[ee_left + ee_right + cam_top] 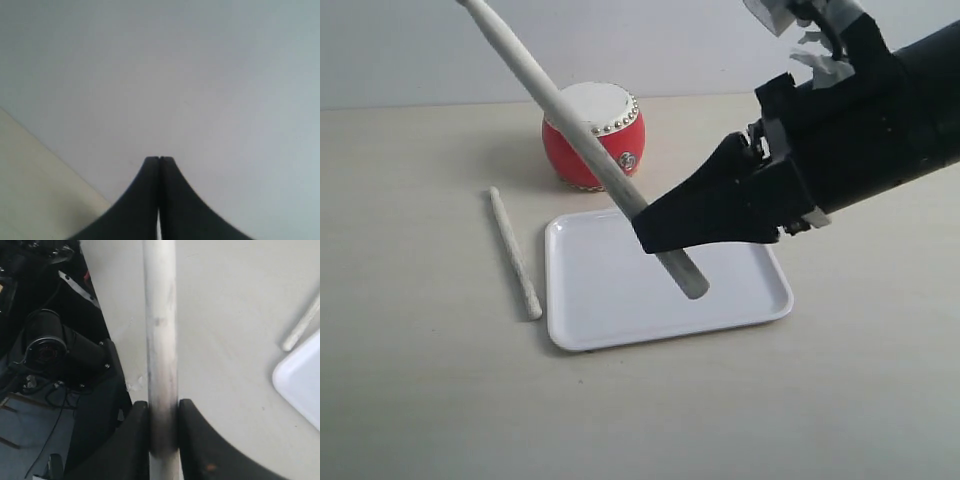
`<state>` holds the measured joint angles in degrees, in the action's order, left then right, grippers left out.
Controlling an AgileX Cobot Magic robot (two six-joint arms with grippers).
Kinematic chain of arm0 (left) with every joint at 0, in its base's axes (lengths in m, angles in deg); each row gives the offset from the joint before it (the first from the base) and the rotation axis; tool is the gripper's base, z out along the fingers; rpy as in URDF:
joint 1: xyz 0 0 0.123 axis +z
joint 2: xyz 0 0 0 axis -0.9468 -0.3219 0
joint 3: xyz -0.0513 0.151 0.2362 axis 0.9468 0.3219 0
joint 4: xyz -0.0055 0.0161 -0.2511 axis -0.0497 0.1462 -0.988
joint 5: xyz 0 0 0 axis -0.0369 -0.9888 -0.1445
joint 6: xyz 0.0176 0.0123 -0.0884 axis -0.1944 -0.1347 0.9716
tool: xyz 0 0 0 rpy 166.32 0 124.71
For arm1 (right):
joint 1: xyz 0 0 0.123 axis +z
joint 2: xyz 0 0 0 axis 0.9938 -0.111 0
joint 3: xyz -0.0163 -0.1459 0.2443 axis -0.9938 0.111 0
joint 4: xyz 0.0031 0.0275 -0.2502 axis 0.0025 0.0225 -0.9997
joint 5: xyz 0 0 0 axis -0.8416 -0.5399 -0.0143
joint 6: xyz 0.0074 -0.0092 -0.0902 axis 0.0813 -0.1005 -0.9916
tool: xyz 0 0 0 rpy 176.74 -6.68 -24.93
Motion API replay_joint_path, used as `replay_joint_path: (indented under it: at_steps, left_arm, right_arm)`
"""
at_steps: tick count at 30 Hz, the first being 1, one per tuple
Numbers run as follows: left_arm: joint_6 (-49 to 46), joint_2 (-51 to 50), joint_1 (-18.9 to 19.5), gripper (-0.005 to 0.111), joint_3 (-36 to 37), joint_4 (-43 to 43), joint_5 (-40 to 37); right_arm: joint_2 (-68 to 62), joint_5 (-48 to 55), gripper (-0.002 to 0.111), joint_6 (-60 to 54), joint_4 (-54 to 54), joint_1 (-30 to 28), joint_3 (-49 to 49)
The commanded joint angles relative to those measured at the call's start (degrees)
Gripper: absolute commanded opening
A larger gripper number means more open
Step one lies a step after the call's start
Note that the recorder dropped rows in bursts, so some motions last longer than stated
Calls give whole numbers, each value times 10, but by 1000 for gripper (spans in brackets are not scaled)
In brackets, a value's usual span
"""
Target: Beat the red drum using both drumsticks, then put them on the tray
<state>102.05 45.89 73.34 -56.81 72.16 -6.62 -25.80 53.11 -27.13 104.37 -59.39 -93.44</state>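
Note:
My left gripper is closed and points at the wall (200, 100), away from the drumstick in my right gripper. It should turn back, open and grab that drumstick (582, 143).
The red drum (594, 135) with its cream top stands behind the white tray (610, 300). My right gripper (650, 228) is shut on one pale drumstick (570, 118), held slanting above the tray, its long end rising up and left across the drum. In the right wrist view that drumstick (161, 330) runs straight out between the gripper's (163, 407) black fingers. The other drumstick (514, 252) lies flat on the table just left of the tray; it shows as drumstick (301, 326) beside the tray's corner (300, 382). My left gripper (159, 159) is shut on nothing, facing a blank wall.
The beige tabletop (420, 390) spreads around the tray on all sides. A pale wall runs behind the drum. In the right wrist view, dark equipment and cables (47, 350) sit beyond the table's edge.

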Motion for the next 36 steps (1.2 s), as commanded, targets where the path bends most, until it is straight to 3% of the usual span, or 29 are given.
replay_joint_path:
  at_steps: [1, 4, 9, 12, 18, 22, 31, 36]
  left_arm:
    - [0, -80, 0, 0, -82, 101, -23]
    - [2, -171, 0, 0, -164, 174, -78]
    - [2, -334, -27, 0, -231, 166, -148]
    - [-1, -416, -91, 0, -235, 130, -160]
    - [-1, -525, -268, 0, -246, 115, -148]
    - [3, -545, -330, 0, -262, 115, -148]
    - [1, -494, -344, 0, -277, 56, -108]
    - [-88, -522, -335, 0, -328, 73, -254]
  right_arm:
    - [-23, -34, 0, -5, 23, 1, 3]
    - [-45, -32, 0, -5, 47, 1, 3]
    - [-81, -9, 0, -6, 52, 1, 3]
    - [-97, 24, 0, -6, 52, 1, 3]
    - [-99, 24, 0, -10, 51, 1, 3]
    - [-100, 13, 0, -10, 49, 1, 3]
    - [-132, -32, 0, 7, 81, 1, 3]
    - [-142, -32, 0, 6, 91, 1, 3]
